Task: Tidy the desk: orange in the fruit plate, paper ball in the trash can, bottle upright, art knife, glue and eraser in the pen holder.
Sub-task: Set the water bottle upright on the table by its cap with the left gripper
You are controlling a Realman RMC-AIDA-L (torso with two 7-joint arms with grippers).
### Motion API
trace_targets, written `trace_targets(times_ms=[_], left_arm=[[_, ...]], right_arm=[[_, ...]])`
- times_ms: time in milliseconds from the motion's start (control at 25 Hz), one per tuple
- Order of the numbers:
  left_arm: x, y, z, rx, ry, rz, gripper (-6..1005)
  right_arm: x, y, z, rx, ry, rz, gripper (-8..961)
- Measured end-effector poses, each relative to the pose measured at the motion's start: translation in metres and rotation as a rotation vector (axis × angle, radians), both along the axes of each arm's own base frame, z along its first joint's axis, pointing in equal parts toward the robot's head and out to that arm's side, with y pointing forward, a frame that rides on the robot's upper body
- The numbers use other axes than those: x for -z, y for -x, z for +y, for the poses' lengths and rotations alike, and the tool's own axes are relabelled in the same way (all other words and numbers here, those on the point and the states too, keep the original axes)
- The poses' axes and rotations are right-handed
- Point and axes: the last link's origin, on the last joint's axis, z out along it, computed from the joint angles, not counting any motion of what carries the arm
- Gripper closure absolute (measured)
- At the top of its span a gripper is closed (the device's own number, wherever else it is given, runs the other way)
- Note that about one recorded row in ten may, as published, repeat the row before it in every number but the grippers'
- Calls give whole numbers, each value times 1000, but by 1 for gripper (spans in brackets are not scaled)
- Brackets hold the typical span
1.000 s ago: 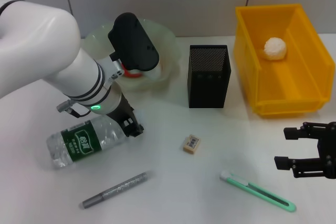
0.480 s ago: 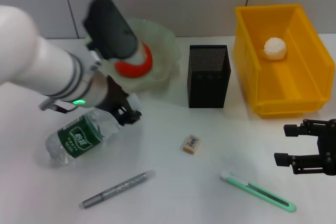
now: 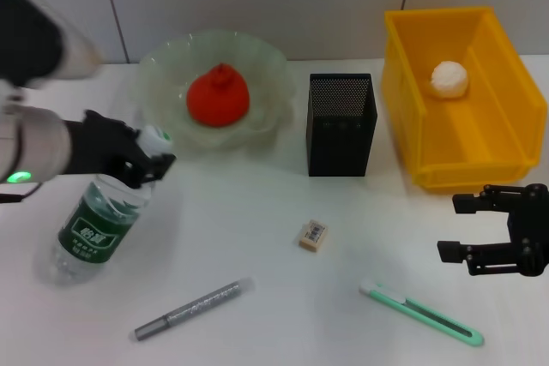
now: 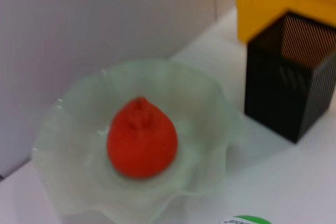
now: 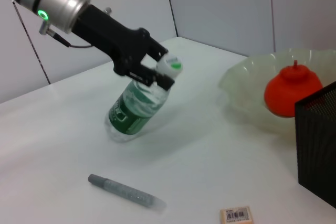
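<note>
Next, I level my left gripper and swing the bottle's base beneath its cap before opening, since the bottle slants, its base (image 3: 75,256) far from under its white cap (image 3: 155,140).
The bottle (image 3: 90,225) (image 5: 137,106) leans steeply, base on the desk (image 3: 257,212), white cap up. My left gripper (image 3: 144,160) (image 5: 149,72) is shut on its neck. The orange (image 3: 219,96) (image 4: 142,140) lies in the fruit plate (image 3: 274,75) (image 4: 210,103). In the trash can (image 3: 480,139) rests the paper ball (image 3: 449,79). The pen holder (image 3: 341,124) stands mid-desk. In front of it lie the eraser (image 3: 313,235), the glue (image 3: 193,309) (image 5: 126,192) and the art knife (image 3: 420,312). Just right of and above the knife, my right gripper (image 3: 455,227) hovers open and holds nothing.
A grey wall runs behind the desk. The trash can sits at the right edge, close to the pen holder. The fruit plate is just behind the bottle and my left arm.
My left gripper has swung left and lifted the bottle's neck, tipping the bottle from lying flat to steeply tilted. The arm no longer covers the fruit plate. My right gripper edged slightly left.
</note>
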Motion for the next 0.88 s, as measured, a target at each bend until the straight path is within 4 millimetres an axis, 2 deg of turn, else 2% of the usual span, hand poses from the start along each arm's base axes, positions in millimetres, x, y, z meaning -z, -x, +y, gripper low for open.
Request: trace_targets(times_ms=[40, 80, 120, 240, 280, 360, 480, 520, 680, 880], left_arm=[[-27, 10, -11, -25, -74, -110, 550], [-27, 10, -11, -25, -74, -110, 550], [-39, 14, -15, -33, -105, -182, 550], [-39, 14, -15, -33, -105, -182, 550], [-53, 17, -18, -29, -138, -268, 550], [-58, 19, -19, -24, -149, -311, 550], [-63, 21, -21, -16, -157, -357, 550], [-60, 22, -23, 2, -147, -433, 550], [-49, 26, -24, 11, -126, -516, 551], [-45, 28, -24, 16, -122, -549, 551]], right_arm=[[1, 1, 1, -2, 2, 1, 199], [1, 1, 1, -3, 4, 2, 199], [2, 1, 1, -3, 6, 3, 200], [3, 2, 2, -5, 12, 5, 202], [3, 2, 2, -5, 13, 5, 202], [4, 2, 2, -3, 15, 6, 204], [4, 2, 2, 0, 16, 7, 206], [4, 3, 2, 0, 17, 8, 206], [4, 5, 4, -5, 20, 9, 209], [5, 7, 6, -11, 23, 13, 212]])
